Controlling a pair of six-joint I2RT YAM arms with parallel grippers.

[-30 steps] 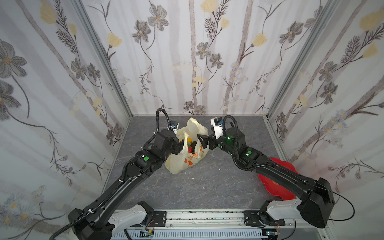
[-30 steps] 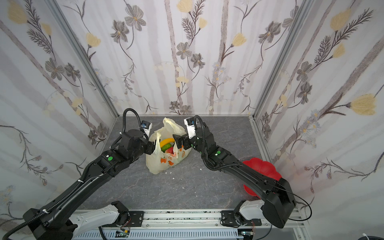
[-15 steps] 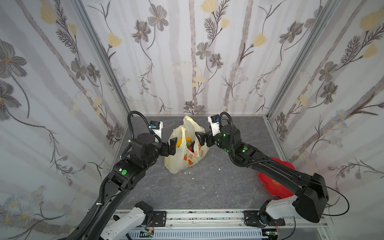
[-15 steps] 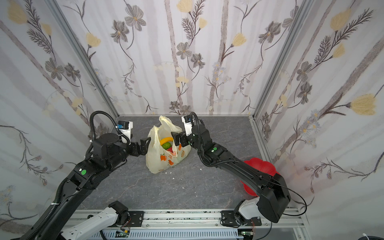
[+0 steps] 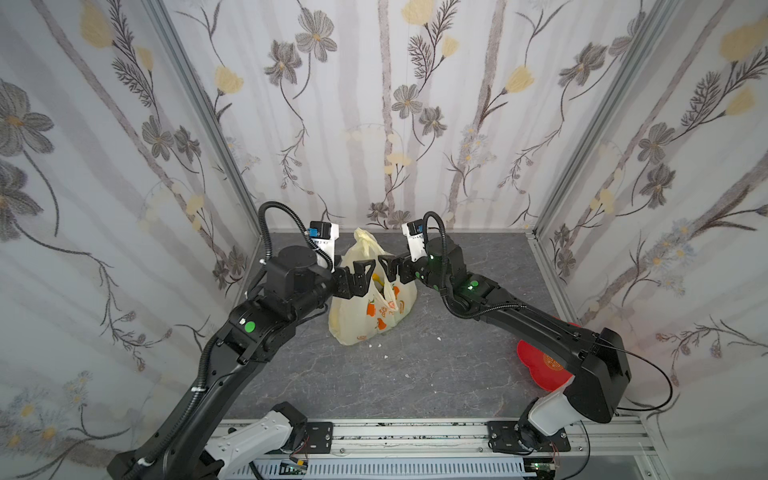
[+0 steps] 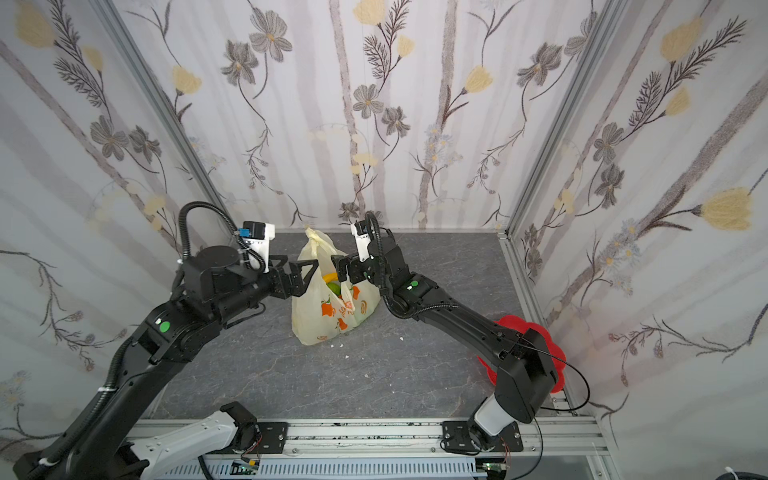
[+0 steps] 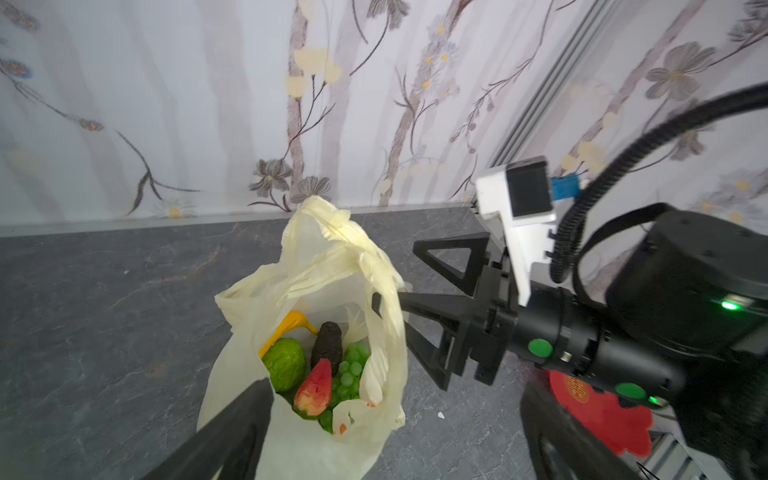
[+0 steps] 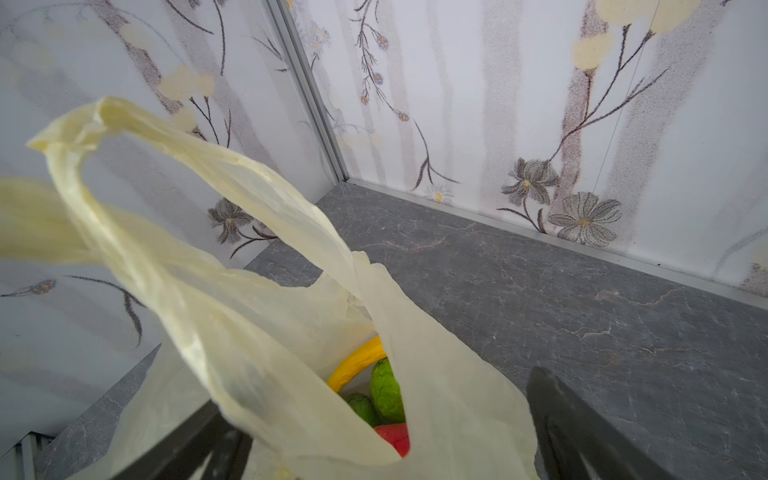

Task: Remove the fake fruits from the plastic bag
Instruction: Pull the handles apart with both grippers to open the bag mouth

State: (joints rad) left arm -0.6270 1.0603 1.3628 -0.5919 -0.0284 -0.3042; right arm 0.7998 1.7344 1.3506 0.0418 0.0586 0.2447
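I expect the plastic bag [image 5: 359, 314] to spread wide and sag low when I pull it open, since the crumpled rim [image 7: 356, 254] leans in over the fake fruits.
The pale-yellow plastic bag [image 5: 365, 316] [image 6: 320, 316] stands upright at the back middle of the floor, mouth up. In the left wrist view the bag [image 7: 291, 440] holds fake fruits: a banana [image 7: 291, 324], a bumpy lime-green fruit [image 7: 286, 363], a blackish-brown one [image 7: 328, 343], a large red pear-shaped one and grapes [image 7: 351, 370]. My left gripper [image 5: 359, 278] [image 7: 395, 386] is open at the bag's left rim. My right gripper [image 5: 388, 272] [image 8: 376, 395] is open at the right rim, with the bag wall [image 8: 249, 332] between its fingers. Neither holds a fruit.
A red flower-shaped dish [image 5: 540, 365] [image 6: 557, 374] lies at the right wall, partly under the right arm. Patterned walls close in the left, back and right. Small white crumbs [image 5: 386, 356] dot the grey floor in front of the bag.
The left arm drew back to the left, away from the bag, then brought its open gripper back to the bag's left rim. The right gripper stayed at the right rim.
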